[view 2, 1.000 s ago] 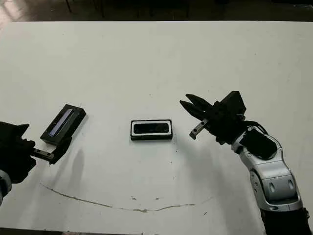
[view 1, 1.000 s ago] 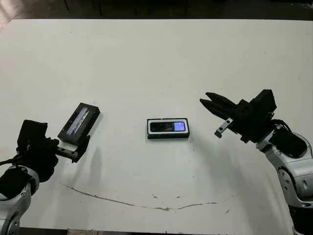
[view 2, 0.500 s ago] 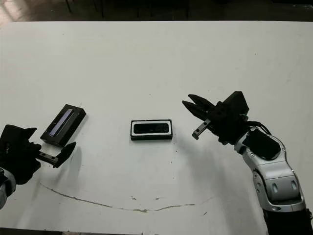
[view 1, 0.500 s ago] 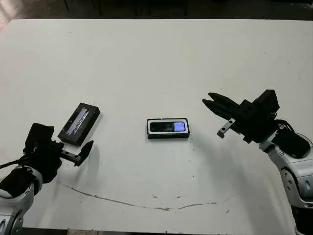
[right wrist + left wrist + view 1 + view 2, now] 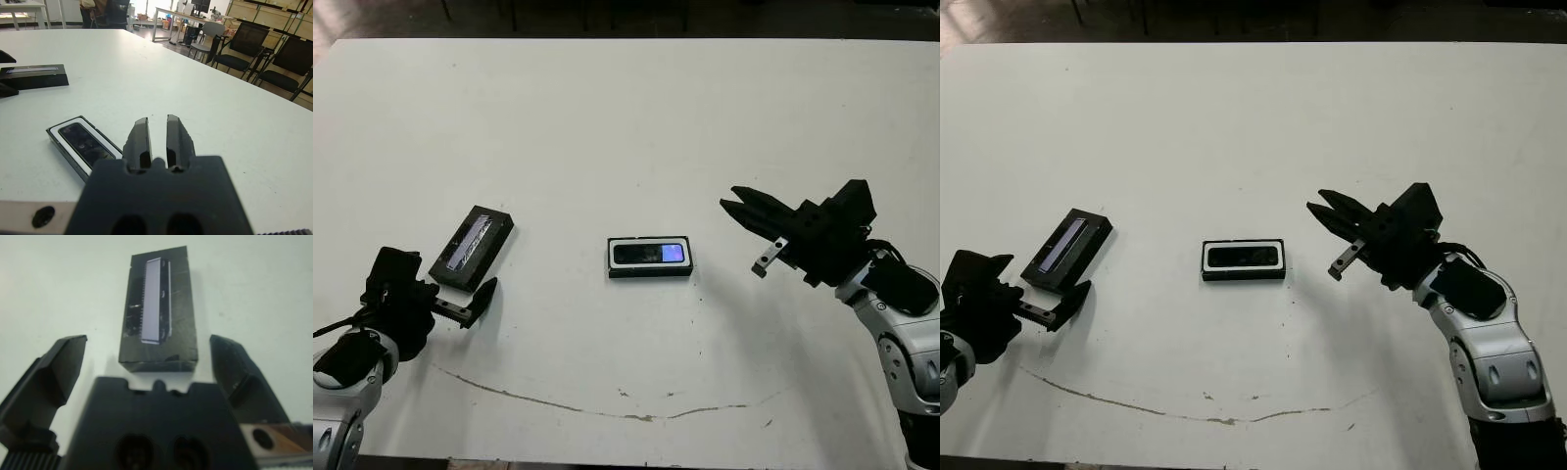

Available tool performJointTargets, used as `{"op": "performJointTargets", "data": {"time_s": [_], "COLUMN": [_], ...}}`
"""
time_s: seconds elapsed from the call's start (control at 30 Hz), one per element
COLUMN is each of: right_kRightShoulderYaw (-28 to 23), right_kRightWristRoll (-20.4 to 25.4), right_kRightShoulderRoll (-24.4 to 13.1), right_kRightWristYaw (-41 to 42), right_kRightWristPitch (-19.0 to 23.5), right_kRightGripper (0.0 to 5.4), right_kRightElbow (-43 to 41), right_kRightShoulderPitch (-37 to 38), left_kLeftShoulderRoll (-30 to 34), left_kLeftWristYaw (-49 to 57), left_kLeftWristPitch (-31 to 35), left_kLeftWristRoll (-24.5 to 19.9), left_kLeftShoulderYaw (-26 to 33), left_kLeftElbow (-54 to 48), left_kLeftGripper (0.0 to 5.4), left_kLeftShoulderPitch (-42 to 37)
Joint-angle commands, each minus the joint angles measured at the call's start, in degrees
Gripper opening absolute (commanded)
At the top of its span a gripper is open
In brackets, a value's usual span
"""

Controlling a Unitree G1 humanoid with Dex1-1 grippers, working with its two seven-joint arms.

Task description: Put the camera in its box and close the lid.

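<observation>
The box has a white rim (image 5: 646,265) inside its black edge. I expect the lid (image 5: 472,248) to go over that rim and hide the camera when I lower the lid.
The camera (image 5: 651,254) lies flat inside the box (image 5: 650,272) at the table's middle, its bluish patch toward the right end. The lid (image 5: 472,248) rests on the table to the left, glossy strip up, angled away from me. My left gripper (image 5: 448,294) is open just behind the lid's near end, and its fingers (image 5: 58,369) flank that end without touching it. Off to the right of the box my right gripper (image 5: 728,202) hovers shut and empty, pointing toward the box. In the right wrist view the box (image 5: 61,141) lies to the left of the shut fingers (image 5: 142,139).
A thin brownish smear (image 5: 558,406) runs across the white table (image 5: 626,127) near its front edge. Beyond the table's far side the right wrist view shows chairs (image 5: 244,46) and a person (image 5: 105,12) standing.
My left gripper has come down toward the table by the lid's near end, leaving the lid on the table. The right gripper has drifted slightly right.
</observation>
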Motion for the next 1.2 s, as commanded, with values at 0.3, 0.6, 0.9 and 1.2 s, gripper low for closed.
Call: {"op": "performJointTargets", "data": {"time_s": [0.3, 0.6, 0.9, 1.2], "right_kRightShoulderYaw": [-0.84, -0.79, -0.83, -0.59], "right_kRightWristRoll": [0.52, 0.32, 0.36, 0.34], "right_kRightShoulderRoll": [-1.02, -1.73, -2.19, -2.1], "right_kRightWristYaw": [0.89, 0.64, 0.54, 0.44], "right_kRightWristPitch": [0.01, 0.31, 1.06, 1.5], "right_kRightGripper": [0.0, 0.0, 0.0, 0.0], "right_kRightElbow": [0.23, -0.06, -0.86, -0.53], "right_kRightShoulderPitch": [1.19, 1.01, 1.11, 0.72], "left_kLeftShoulderRoll": [-3.13, -0.89, 1.36, 0.84], "left_kLeftWristYaw": [-2.45, -6.43, -10.58, -8.01], "left_kLeftWristPitch": [-4.2, -5.33, -5.38, -8.53], "left_kLeftWristRoll": [-4.19, -6.67, -8.52, -6.56], "left_kLeftShoulderYaw": [2.07, 1.39, 0.26, 0.57], "left_kLeftElbow": [6.79, 7.68, 7.53, 1.9], "left_kLeftGripper": [4.5, 2.4, 1.51, 1.5], "left_kLeftShoulderPitch": [1.56, 1.37, 0.44, 0.46]}}
